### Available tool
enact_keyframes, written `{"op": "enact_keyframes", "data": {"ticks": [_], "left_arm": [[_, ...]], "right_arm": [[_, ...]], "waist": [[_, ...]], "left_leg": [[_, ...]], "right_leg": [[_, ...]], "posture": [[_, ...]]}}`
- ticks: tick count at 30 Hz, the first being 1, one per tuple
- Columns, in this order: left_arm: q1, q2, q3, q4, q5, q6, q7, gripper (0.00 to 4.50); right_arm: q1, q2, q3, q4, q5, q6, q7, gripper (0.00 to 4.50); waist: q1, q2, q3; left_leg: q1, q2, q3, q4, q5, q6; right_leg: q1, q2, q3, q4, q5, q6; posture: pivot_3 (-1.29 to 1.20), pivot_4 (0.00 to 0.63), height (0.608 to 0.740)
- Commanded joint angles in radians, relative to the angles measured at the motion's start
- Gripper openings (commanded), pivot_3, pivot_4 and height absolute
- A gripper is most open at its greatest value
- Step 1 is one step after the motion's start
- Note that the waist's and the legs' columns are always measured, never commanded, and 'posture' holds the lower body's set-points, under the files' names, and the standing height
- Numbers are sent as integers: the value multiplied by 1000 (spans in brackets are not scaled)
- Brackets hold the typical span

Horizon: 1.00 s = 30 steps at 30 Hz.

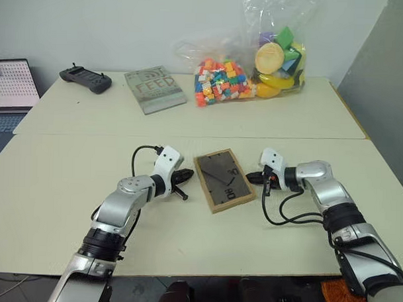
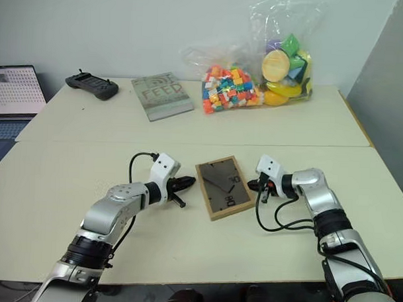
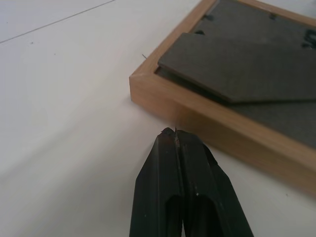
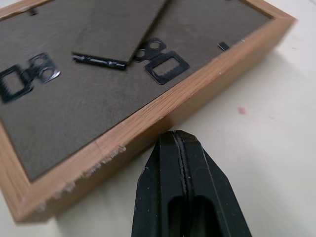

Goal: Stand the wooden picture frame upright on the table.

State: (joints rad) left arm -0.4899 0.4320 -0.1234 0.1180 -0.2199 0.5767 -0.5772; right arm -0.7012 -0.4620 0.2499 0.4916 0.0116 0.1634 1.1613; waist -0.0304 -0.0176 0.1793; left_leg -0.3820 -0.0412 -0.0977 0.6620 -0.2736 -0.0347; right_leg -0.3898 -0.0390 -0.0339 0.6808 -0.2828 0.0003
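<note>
I should take the frame by its edge with my left gripper and raise it before my right gripper opens the stand folded against the frame's back.
The wooden picture frame lies flat, face down, on the table, its dark back and fold-out stand facing up. My left gripper is shut just left of the frame's left edge, its tips almost at the wood. On the other side, my right gripper is shut with its tips close to the frame's right edge. Nothing sits between either pair of fingers. Metal hangers show on the back.
At the far side of the table lie a grey "FEED" book, a black controller and a clear bag of colourful toy blocks. A laptop stands beyond the far left corner. A seam crosses the tabletop.
</note>
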Motion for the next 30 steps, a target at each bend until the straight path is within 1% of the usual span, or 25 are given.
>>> {"op": "enact_keyframes", "data": {"ticks": [1, 3, 6, 8, 10, 12, 13, 15, 16, 17, 18, 20, 22, 25, 28, 30], "left_arm": [[-33, -1, 4, 14, 27, -36, -4, 9], [-34, 2, 11, 15, 32, -33, -2, 9], [-22, 29, 18, -11, 36, -12, -17, 9], [15, 72, 41, -82, 11, 23, -45, 9], [70, 116, 104, -178, -79, 111, -98, 9], [113, 150, 177, -246, -195, 225, -155, 389], [131, 167, 205, -270, -248, 278, -183, 510], [154, 184, 261, -293, -335, 371, -209, 951], [153, 178, 299, -290, -385, 433, -203, 1112], [145, 171, 359, -259, -466, 546, -205, 1280], [139, 165, 408, -230, -526, 637, -204, 1582], [122, 162, 481, -165, -626, 817, -212, 2025], [110, 157, 506, -134, -667, 908, -204, 2519], [107, 144, 509, -96, -699, 991, -201, 3267], [139, 115, 470, -85, -681, 974, -180, 3813], [149, 87, 465, -73, -673, 965, -162, 4190]], "right_arm": [[26, -10, 6, -160, 40, 68, 40, 0], [50, -22, 12, -219, 52, 100, 61, 0], [64, -33, 9, -253, 49, 128, 50, 0], [44, -30, -11, -208, 27, 119, -10, 0], [18, -15, -32, -154, 9, 102, -88, 0], [4, 4, -40, -125, 10, 104, -128, 0], [0, 11, -37, -111, 8, 99, -138, 0], [-6, 23, -29, -80, -3, 78, -160, 0], [-9, 30, -28, -67, -6, 71, -169, 0], [-11, 39, -24, -54, -8, 64, -175, 0], [-12, 49, -20, -46, -9, 61, -179, 0], [-12, 67, -14, -36, -9, 57, -180, 0], [-12, 76, -11, -36, -9, 56, -181, 0], [-15, 99, -4, -43, -9, 65, -191, 0], [-7, 127, 6, -70, -9, 82, -202, 0], [2, 142, 10, -92, -7, 97, -212, 0]], "waist": [[0, 0, 0], [2, 0, 0], [3, 0, 0], [1, 0, 0], [-3, 0, 0], [-4, 0, 0], [-2, 0, 0], [0, 0, 0], [0, 0, 0], [3, 0, 0], [4, 0, 0], [4, 0, 0], [1, 0, 0], [-1, 0, 0], [-3, 0, 0], [-6, 0, 0]], "left_leg": [[0, 0, 0, 0, 0, 0], [0, 0, 0, 0, 0, 0], [0, 0, -1, 0, 0, 0], [0, 0, -1, 0, 0, 0], [0, 0, -1, 0, 0, 0], [1, 0, -1, -1, 0, -1], [0, 0, -1, -1, -1, -1], [0, 0, -1, 0, -1, -1], [0, 0, -1, 0, -1, -1], [0, 0, -1, 0, -1, -1], [0, -1, -2, 0, -1, -1], [0, -1, -2, 1, -1, -1], [0, -1, -2, 0, -1, -1], [1, -1, -3, 0, -1, -1], [1, 0, -3, 0, -1, -1], [2, 0, -2, 0, -1, -2]], "right_leg": [[0, 0, 0, 0, 0, 0], [0, 0, 0, 0, 0, 0], [0, 0, 0, 0, 0, 0], [0, 0, 0, 0, 0, 0], [0, 0, 1, 0, 0, 0], [-1, 0, 1, 0, 0, 0], [-1, 1, 2, 0, 0, 0], [-1, 1, 1, 0, 0, 0], [-1, 1, 1, 0, 0, 0], [-1, 0, 1, 0, 0, 0], [0, 0, 1, 0, 0, 0], [0, 0, 1, 0, 0, 0], [0, 0, 0, 0, 0, 0], [0, 1, 0, 0, 0, 0], [0, 1, 1, 0, 0, 0], [0, 1, 2, 1, 0, 0]], "posture": [[0, 150, 740], [0, 150, 740], [0, 150, 740], [0, 150, 740], [0, 150, 740], [0, 150, 740], [0, 150, 740], [0, 150, 740], [0, 150, 740], [0, 150, 740], [0, 150, 740], [0, 150, 740], [0, 150, 740], [0, 150, 740], [0, 150, 740], [0, 150, 740]]}}
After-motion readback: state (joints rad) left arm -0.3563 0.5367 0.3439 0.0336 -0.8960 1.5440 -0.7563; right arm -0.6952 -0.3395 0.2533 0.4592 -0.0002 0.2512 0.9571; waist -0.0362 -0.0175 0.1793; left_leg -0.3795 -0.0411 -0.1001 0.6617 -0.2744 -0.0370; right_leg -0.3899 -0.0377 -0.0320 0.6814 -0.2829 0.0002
